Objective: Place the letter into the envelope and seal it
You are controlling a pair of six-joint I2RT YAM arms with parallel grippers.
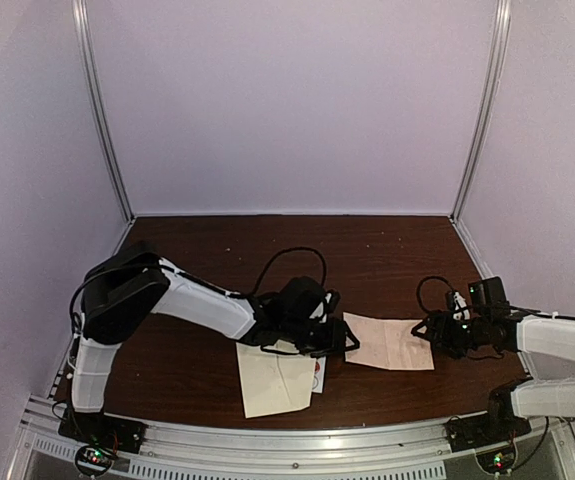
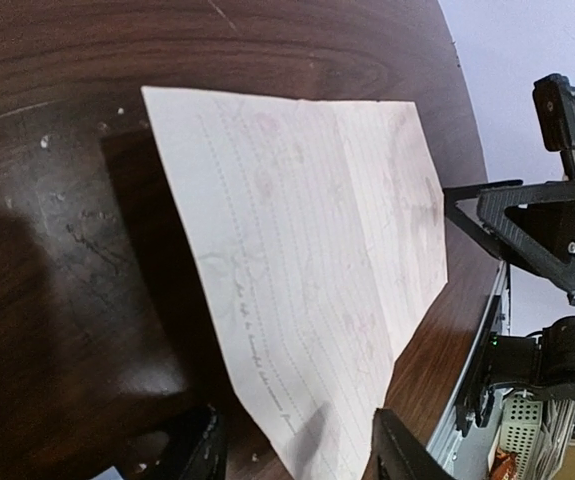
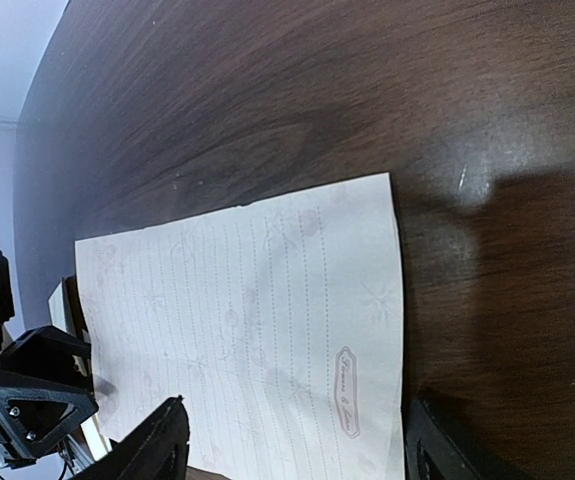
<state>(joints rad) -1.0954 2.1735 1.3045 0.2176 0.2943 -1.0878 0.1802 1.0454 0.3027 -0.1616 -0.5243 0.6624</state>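
Note:
The letter (image 1: pixel 387 343) lies spread open, longer than the envelope, so I should next hold its right end (image 1: pixel 426 357) raised with my right gripper while my left gripper folds the letter.
The letter (image 1: pixel 387 342), a pinkish lined sheet with creases, lies flat on the dark wooden table between my two grippers. My left gripper (image 1: pixel 350 343) is open at the letter's left end, and its fingers (image 2: pixel 195 450) straddle that end of the sheet (image 2: pixel 307 270). My right gripper (image 1: pixel 425 330) is open at the letter's right end, its fingers (image 3: pixel 155 448) either side of the sheet (image 3: pixel 257 330). Neither holds anything. The cream envelope (image 1: pixel 270 380) lies on the table near the front, below the left gripper and left of the letter.
A small white sticker card (image 1: pixel 317 376) peeks out at the envelope's right edge. The table's metal front rail (image 1: pixel 297 435) runs close below. White walls enclose the back and sides. The left arm's cable (image 1: pixel 287 255) loops above the table.

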